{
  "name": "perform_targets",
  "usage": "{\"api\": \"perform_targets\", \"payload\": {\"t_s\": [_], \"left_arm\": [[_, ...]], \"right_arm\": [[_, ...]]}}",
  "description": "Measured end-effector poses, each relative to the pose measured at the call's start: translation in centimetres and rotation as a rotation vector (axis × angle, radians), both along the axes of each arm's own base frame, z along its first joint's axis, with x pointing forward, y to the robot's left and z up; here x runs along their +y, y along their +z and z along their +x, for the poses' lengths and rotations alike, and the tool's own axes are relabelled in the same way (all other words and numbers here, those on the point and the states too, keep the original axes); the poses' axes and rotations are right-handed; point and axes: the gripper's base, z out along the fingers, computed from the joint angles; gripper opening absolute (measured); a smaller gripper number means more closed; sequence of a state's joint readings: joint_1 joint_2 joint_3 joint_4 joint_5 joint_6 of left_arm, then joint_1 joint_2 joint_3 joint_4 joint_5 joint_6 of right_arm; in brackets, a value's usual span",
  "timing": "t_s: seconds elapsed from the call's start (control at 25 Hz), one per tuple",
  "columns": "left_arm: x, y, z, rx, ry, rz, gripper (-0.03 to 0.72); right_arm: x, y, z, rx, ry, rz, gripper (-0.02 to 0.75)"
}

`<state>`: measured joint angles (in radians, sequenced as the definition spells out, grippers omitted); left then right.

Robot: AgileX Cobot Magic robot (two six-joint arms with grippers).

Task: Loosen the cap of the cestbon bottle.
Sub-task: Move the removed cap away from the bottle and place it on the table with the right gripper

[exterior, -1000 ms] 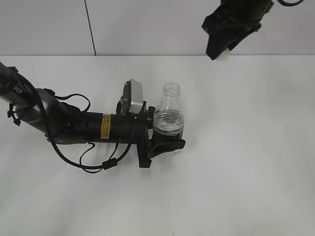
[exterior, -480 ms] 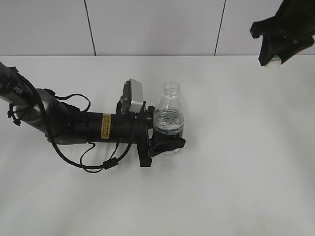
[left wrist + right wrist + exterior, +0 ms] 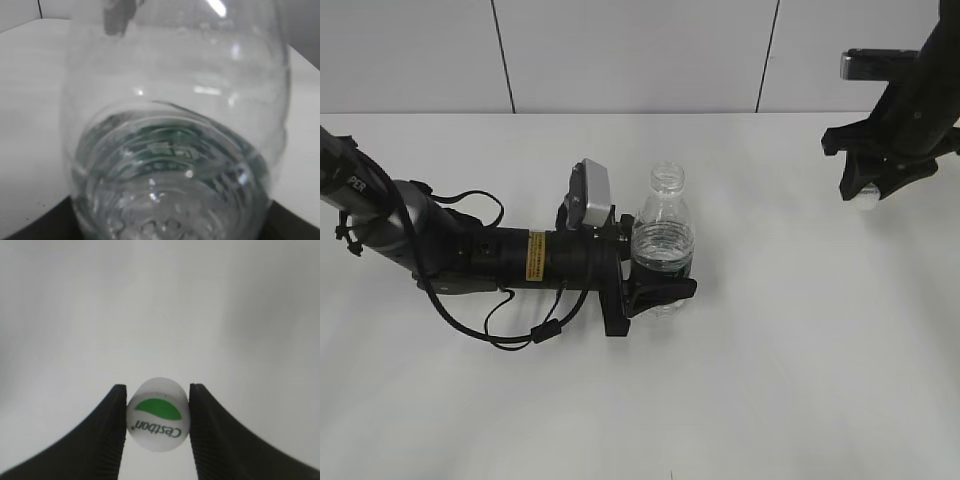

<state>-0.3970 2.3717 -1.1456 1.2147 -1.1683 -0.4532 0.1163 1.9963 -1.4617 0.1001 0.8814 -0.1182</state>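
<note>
The white cap (image 3: pixel 158 415) is hanging top up over a clear part of the table (image 3: pixel 835 240). My right gripper should go on lowering it until it touches the table before it lets go.
The cestbon bottle (image 3: pixel 664 246) stands upright near the table's middle, its neck open with no cap on it. My left gripper (image 3: pixel 660 270) is shut around its lower body, where the dark green label shows. Clear ribbed plastic of the bottle (image 3: pixel 175 150) fills the left wrist view. At the far right my right gripper (image 3: pixel 868 192) hangs low over the table, shut on the cap (image 3: pixel 868 195). Seen from the right wrist, the white cap (image 3: pixel 158 421) with its green half-circle sits pinched between the two black fingers (image 3: pixel 107 440), top facing the camera.
The white table (image 3: pixel 770 380) stretches bare around the bottle. My left arm and its cables (image 3: pixel 470 255) lie across the table's left side. A pale panelled wall (image 3: pixel 620 50) rises behind the table's far edge.
My right gripper, with the cap in it, has moved further right and come down toward the table. The left gripper and bottle have stayed put.
</note>
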Motion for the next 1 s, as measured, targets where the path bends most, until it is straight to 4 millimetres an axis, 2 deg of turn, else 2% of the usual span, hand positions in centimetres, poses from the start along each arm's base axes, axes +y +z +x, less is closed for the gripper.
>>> {"api": "perform_targets", "payload": {"t_s": [0.2, 0.36, 0.8, 1.0], "left_arm": [[0.0, 0.0, 0.0, 0.002, 0.006, 0.0, 0.41], [0.0, 0.0, 0.1, 0.002, 0.007, 0.0, 0.41], [0.0, 0.0, 0.1, 0.002, 0.008, 0.001, 0.41], [0.0, 0.0, 0.1, 0.002, 0.008, 0.001, 0.41]], "right_arm": [[0.2, -3.9, 0.8, 0.05, -0.016, 0.011, 0.29], [0.3, -5.8, 1.1, 0.077, -0.022, 0.015, 0.29], [0.3, -7.7, 1.6, 0.074, -0.029, 0.015, 0.29], [0.3, -7.7, 1.7, 0.065, -0.03, 0.016, 0.29]]}}
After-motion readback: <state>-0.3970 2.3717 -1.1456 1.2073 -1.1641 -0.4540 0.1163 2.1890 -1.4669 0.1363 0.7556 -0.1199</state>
